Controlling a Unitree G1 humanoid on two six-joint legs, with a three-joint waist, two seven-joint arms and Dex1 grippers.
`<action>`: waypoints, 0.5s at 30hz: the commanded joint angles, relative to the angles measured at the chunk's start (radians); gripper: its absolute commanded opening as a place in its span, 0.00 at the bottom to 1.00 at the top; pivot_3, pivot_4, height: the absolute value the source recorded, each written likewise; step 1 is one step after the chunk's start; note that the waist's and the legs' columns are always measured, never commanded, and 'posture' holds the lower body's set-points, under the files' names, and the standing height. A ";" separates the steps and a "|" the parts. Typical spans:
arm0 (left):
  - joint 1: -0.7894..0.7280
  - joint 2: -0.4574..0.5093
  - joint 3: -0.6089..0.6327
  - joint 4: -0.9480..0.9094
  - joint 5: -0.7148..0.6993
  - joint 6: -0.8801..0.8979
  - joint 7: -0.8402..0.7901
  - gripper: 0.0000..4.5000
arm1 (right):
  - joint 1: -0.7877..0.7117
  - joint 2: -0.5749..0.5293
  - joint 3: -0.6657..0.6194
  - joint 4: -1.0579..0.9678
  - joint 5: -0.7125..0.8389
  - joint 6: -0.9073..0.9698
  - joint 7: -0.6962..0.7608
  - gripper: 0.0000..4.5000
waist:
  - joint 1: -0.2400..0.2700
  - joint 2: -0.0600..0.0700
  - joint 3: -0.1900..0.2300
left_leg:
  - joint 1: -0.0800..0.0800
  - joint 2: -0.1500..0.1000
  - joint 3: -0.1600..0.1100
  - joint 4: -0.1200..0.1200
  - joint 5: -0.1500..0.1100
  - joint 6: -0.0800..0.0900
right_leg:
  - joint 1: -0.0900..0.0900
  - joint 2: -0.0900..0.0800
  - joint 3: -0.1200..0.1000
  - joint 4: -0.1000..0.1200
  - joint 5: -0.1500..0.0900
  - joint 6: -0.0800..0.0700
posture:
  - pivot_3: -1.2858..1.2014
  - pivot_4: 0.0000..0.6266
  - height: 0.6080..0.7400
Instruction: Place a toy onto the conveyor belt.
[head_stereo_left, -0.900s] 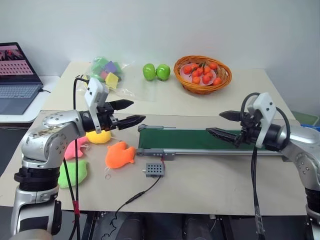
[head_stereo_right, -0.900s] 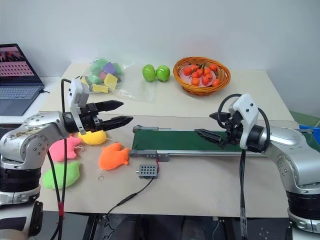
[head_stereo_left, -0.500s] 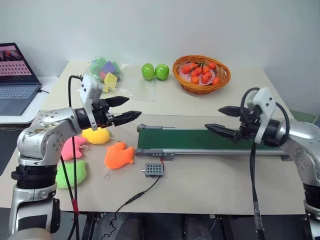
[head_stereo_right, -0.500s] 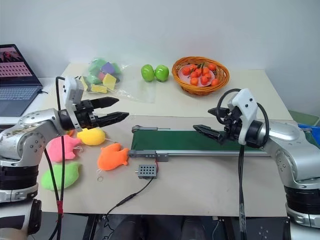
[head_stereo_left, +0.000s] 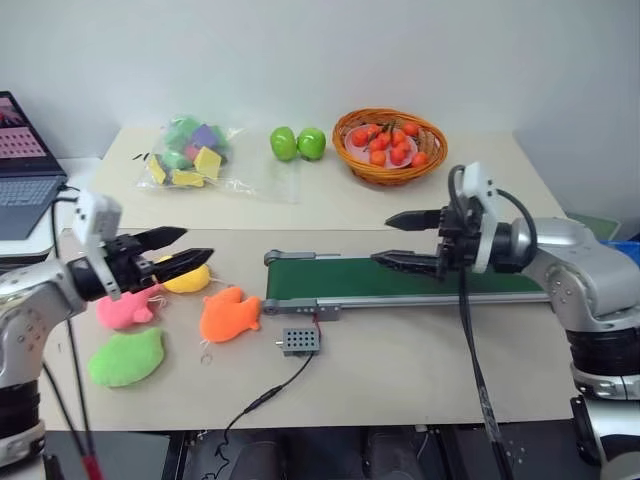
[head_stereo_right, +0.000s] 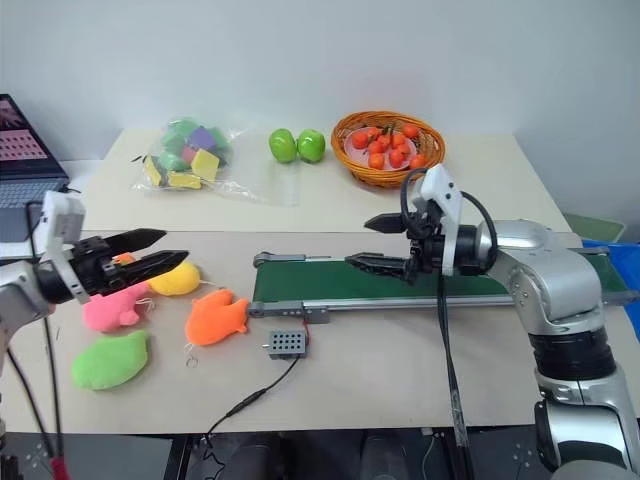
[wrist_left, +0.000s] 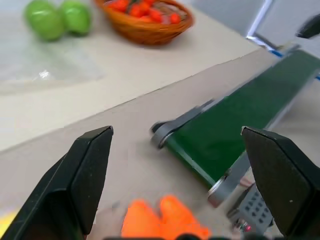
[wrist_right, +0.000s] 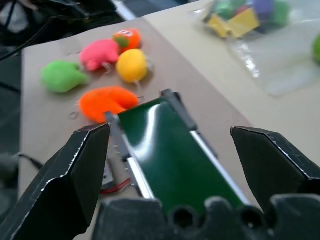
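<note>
My gripper will lift the lime-green toy (head_stereo_left: 122, 362) onto the conveyor belt. The toy shows a plain upper side (head_stereo_left: 130, 354), so I expect a printed side hidden underneath when I lift it.
The lime-green toy (head_stereo_left: 125, 357) lies flat on the table near its front left edge, also visible in the right wrist view (wrist_right: 62, 76). My left gripper (head_stereo_left: 190, 250) hovers open above the pink and yellow plushes, behind the toy and apart from it, with nothing between its fingers. The conveyor belt (head_stereo_left: 400, 280), dark green in a grey frame, runs across the middle of the table to the right. My right gripper (head_stereo_left: 383, 240) hangs open over the belt's left half, pointing left and holding nothing. The belt's surface is bare.
An orange fish plush (head_stereo_left: 230, 313), a yellow plush (head_stereo_left: 188, 280) and a pink plush (head_stereo_left: 125, 310) lie left of the belt. A small grey box (head_stereo_left: 300, 340) with a cable sits in front of the belt. At the back are a fruit basket (head_stereo_left: 388, 145), two green apples (head_stereo_left: 297, 143), a bag of foam blocks (head_stereo_left: 185, 155) and a laptop (head_stereo_left: 20, 160).
The camera has shifted. My left gripper drew back to the left, away from the belt's end. My right gripper reached further left along the belt. Both stayed open.
</note>
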 joint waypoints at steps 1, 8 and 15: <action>0.089 0.004 0.139 -0.077 -0.010 0.015 0.069 0.97 | -0.072 0.007 0.049 0.011 0.035 0.011 0.133 1.00 | 0.005 0.000 0.000 | 0.000 0.000 -0.001 0.000 0.000 0.000 | 0.000 0.000 0.000 0.000 0.000 0.000 | 0.52 0.24 0.99; 0.310 -0.081 0.402 -0.215 -0.163 0.149 0.176 0.97 | -0.184 0.069 0.152 0.155 -0.043 -0.067 0.282 1.00 | 0.009 0.000 0.000 | 0.000 0.000 -0.001 0.000 0.000 -0.001 | -0.001 0.000 0.000 0.000 0.000 0.000 | 0.52 0.24 0.99; 0.573 -0.170 0.748 -0.158 -0.551 0.365 0.289 0.97 | -0.261 0.134 0.211 0.304 -0.124 -0.174 0.396 1.00 | -0.001 0.000 0.000 | 0.001 0.000 -0.003 0.000 0.000 -0.002 | -0.001 0.001 0.000 0.001 -0.001 -0.002 | 0.52 0.24 0.99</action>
